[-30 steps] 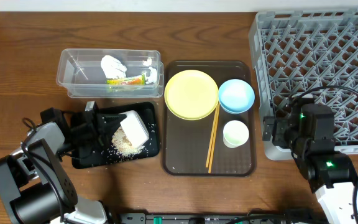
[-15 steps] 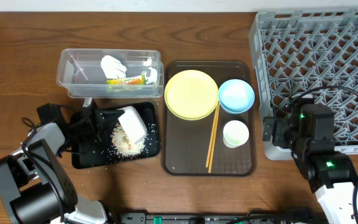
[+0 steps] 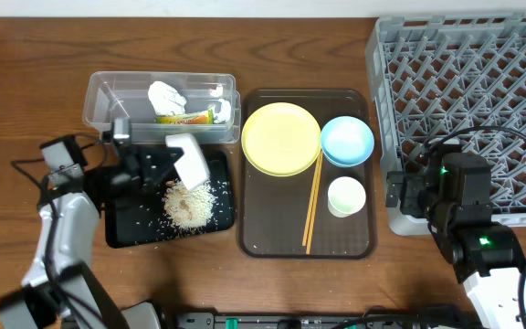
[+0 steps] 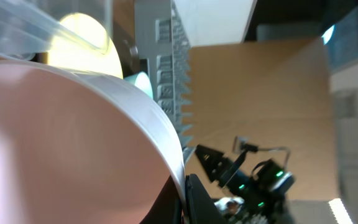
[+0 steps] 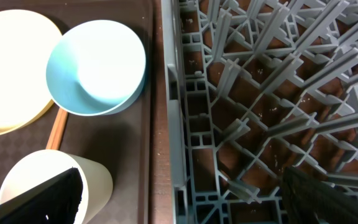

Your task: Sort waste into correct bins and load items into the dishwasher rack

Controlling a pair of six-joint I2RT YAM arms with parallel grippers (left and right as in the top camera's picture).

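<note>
The rice (image 3: 190, 208) is in the black tray and the yellow plate (image 3: 281, 139) is clear. My left gripper should now carry the white bowl until the bowl sits there.
My left gripper (image 3: 164, 165) is shut on the rim of the white bowl (image 3: 188, 159) and holds it tipped on edge above the black tray (image 3: 126, 233). In the left wrist view the bowl (image 4: 73, 137) fills the lower left of the frame, with its rim pinched between the fingers (image 4: 186, 200). A pile of rice (image 3: 188, 203) lies in the black tray. Tissue (image 3: 165, 94) and the wrapper (image 3: 185, 117) lie in the clear tub (image 3: 103, 100). My right gripper (image 5: 185, 208) is open and empty over the near-left edge of the dishwasher rack (image 5: 260, 93), beside the white cup (image 5: 48, 180).
The brown serving tray (image 3: 263, 239) holds the yellow plate (image 3: 281, 137), the blue bowl (image 3: 347, 142), the white cup (image 3: 346, 196) and the chopsticks (image 3: 312, 206). The grey rack (image 3: 468, 91) fills the right side. Loose rice grains are scattered in the black tray.
My left arm has lifted the white bowl and carried it toward the back of the black tray, tipping it more upright. The rice pile stays in the tray. The right arm has not moved.
</note>
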